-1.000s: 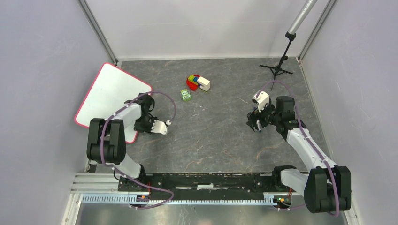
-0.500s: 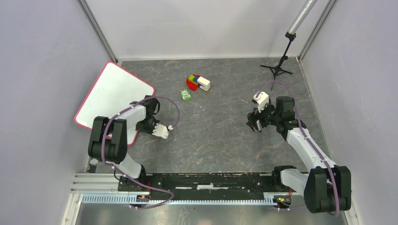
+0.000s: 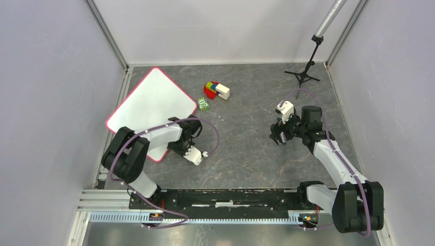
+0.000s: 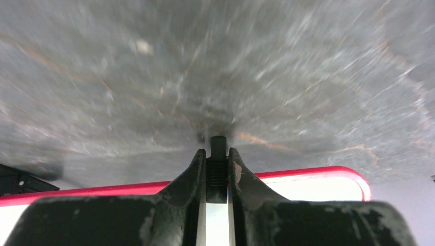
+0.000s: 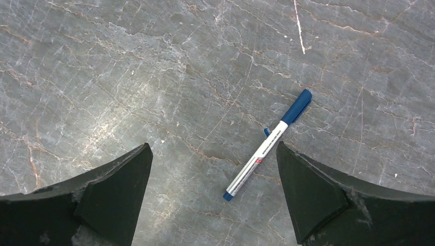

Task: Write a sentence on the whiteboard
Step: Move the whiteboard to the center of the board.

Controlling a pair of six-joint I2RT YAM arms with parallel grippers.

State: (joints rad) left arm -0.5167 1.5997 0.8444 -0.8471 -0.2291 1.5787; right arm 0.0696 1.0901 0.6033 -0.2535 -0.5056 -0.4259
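The left gripper has hold of the whiteboard's black clip [image 4: 217, 177] and the middle of the table [image 3: 231, 136] is open, so the robot should go on pulling until the whiteboard lies there.
The whiteboard [image 3: 154, 105], white with a pink-red rim, lies flat at the left of the table, turned like a diamond. No lettering shows on it; the sentence is not in view. My left gripper [image 3: 178, 140] is at its right edge. In the left wrist view the gripper [image 4: 218, 154] is shut on a small black edge clip [image 4: 218, 166] on the red rim [image 4: 308, 172]. My right gripper [image 3: 279, 136] hangs open right of centre. In the right wrist view it [image 5: 213, 146] is above a blue-capped white marker [image 5: 267, 151] lying on the table.
A cluster of coloured toy blocks with a white piece [image 3: 217, 90] and a small green item [image 3: 203, 104] lie just right of the board's far corner. A black tripod stand [image 3: 307, 72] is at the back right. Walls close in on three sides.
The left gripper has dragged the whiteboard to the right and toward the middle, and the board has turned. The right arm has not moved.
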